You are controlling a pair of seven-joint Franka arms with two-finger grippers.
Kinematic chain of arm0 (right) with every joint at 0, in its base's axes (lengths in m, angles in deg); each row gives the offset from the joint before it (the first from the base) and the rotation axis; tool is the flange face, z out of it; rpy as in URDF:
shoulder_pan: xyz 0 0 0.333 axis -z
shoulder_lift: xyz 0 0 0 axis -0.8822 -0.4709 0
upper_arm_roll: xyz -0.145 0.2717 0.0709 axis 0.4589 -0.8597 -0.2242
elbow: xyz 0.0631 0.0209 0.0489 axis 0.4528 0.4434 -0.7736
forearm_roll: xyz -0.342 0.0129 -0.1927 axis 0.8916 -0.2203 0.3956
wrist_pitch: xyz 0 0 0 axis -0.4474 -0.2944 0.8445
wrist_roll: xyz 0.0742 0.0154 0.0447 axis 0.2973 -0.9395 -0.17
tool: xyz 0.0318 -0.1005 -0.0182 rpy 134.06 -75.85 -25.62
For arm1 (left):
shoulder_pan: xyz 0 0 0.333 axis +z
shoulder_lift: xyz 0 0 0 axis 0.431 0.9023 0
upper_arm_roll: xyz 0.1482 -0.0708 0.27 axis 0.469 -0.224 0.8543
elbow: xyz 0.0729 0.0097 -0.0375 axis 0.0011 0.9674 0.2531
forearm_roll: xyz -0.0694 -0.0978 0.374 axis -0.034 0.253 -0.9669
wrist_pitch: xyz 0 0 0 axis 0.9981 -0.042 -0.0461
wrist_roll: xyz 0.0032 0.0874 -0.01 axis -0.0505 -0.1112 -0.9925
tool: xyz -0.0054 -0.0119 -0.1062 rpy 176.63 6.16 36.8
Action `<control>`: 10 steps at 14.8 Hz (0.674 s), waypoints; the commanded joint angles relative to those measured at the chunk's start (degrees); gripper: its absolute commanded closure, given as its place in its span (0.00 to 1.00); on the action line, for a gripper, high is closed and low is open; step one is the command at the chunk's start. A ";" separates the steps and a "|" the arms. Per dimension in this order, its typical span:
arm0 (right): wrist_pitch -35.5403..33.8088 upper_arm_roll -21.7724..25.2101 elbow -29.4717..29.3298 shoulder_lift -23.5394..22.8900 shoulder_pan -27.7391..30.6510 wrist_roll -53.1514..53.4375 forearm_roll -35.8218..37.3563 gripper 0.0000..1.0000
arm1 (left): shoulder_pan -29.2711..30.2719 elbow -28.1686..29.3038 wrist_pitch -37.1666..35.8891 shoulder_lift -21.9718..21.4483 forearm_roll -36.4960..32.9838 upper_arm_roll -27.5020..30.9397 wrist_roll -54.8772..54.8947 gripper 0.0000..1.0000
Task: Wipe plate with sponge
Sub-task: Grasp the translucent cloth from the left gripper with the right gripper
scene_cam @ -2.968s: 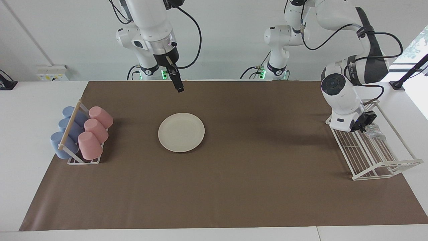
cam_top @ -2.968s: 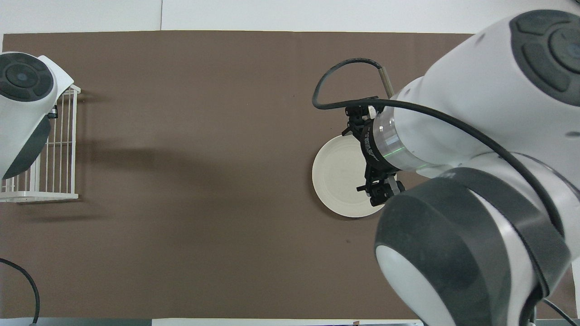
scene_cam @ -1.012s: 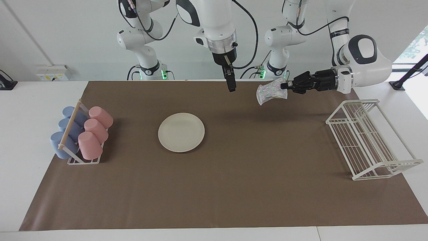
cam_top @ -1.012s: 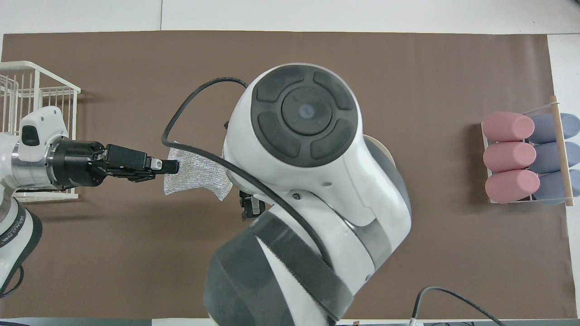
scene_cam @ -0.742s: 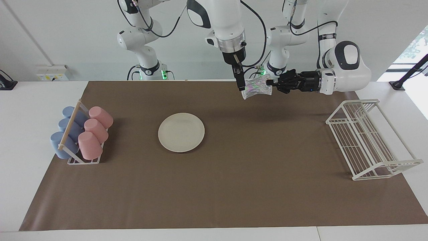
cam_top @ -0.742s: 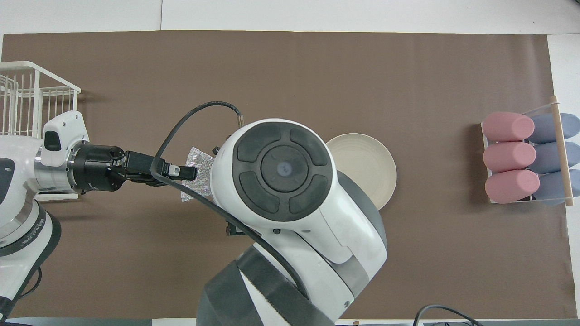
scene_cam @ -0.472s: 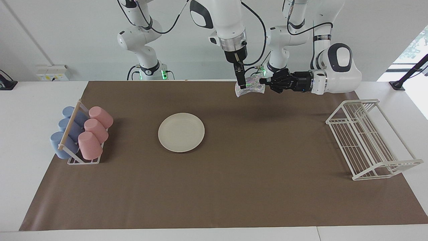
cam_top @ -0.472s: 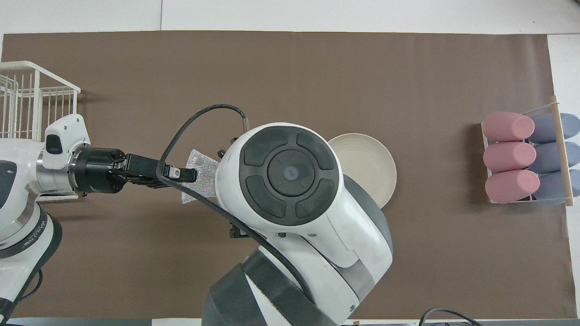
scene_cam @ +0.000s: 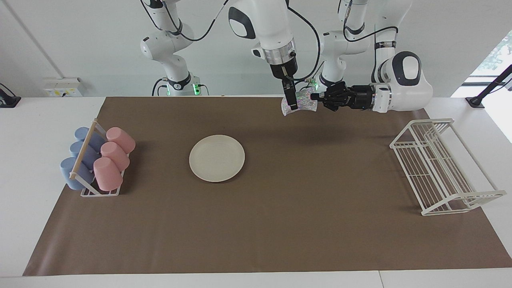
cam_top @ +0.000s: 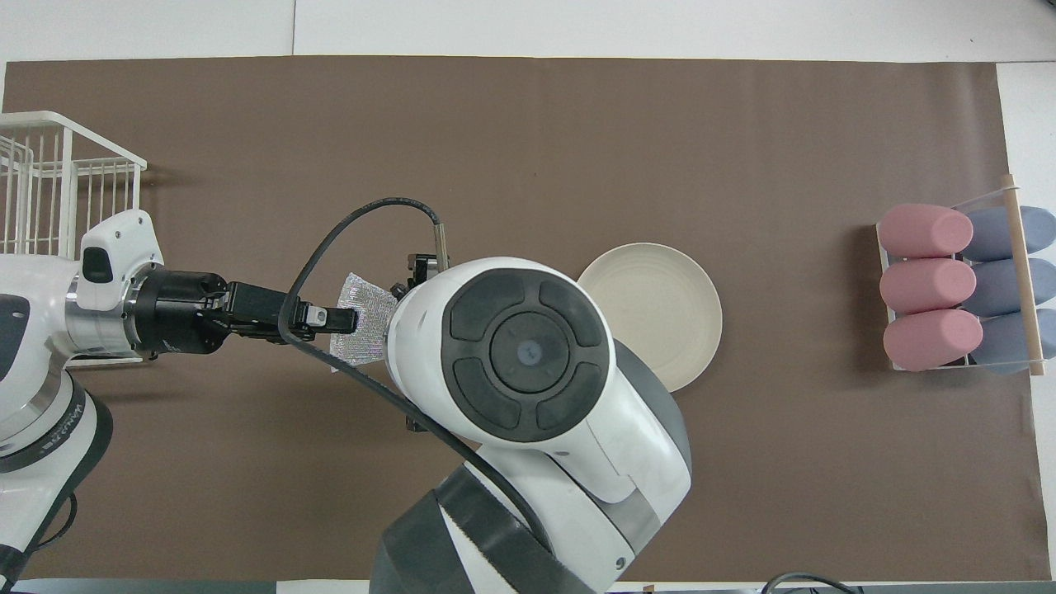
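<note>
My left gripper is pinching the sponge's edge (cam_top: pixel 362 322) next to my right gripper. Next, my left gripper lets go and moves away before my right gripper wipes the plate (cam_top: pixel 661 308).
The cream-white plate (scene_cam: pixel 216 158) lies flat on the brown mat, and it also shows in the overhead view (cam_top: pixel 668 305). My left gripper (scene_cam: pixel 314 96) reaches in level from the left arm's end and is shut on the glittery silver-grey sponge (scene_cam: pixel 305 104), holding it in the air above the mat. In the overhead view the left gripper (cam_top: pixel 338 318) pinches the sponge's (cam_top: pixel 367 318) edge. My right gripper (scene_cam: pixel 294 105) hangs straight down at the sponge, one finger in front of it. In the overhead view the right arm hides its own gripper.
A rack of pink and blue cups (scene_cam: pixel 96 160) stands at the right arm's end of the mat, also seen from overhead (cam_top: pixel 949 285). A white wire rack (scene_cam: pixel 440 168) stands at the left arm's end, also seen from overhead (cam_top: pixel 49 190).
My left gripper lifted the sponge from the wire rack and carried it toward the middle. My right arm swung from above the plate to meet it. Little has moved in the last half second.
</note>
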 commanded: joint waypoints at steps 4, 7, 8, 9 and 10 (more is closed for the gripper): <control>1.86 -0.14 4.05 2.81 0.04 -1.72 -1.23 0.79 | -0.03 3.04 0.02 -2.52 1.04 0.58 0.97 1.00; 1.51 -0.14 4.05 2.81 0.04 -2.70 -1.23 1.00 | -0.03 3.04 0.11 -2.52 0.86 0.58 1.06 1.00; 1.60 -0.14 4.05 2.81 0.04 -2.96 -1.14 1.00 | -0.03 3.13 0.02 -2.52 0.77 0.58 1.06 1.00; 1.68 -0.14 4.05 2.81 0.04 -3.05 -1.05 1.00 | -0.03 3.13 0.02 -2.52 0.69 0.58 1.06 1.00; 1.77 -0.14 4.05 2.81 0.04 -3.14 -0.97 1.00 | -0.12 3.13 0.11 -2.52 0.60 0.58 1.06 1.00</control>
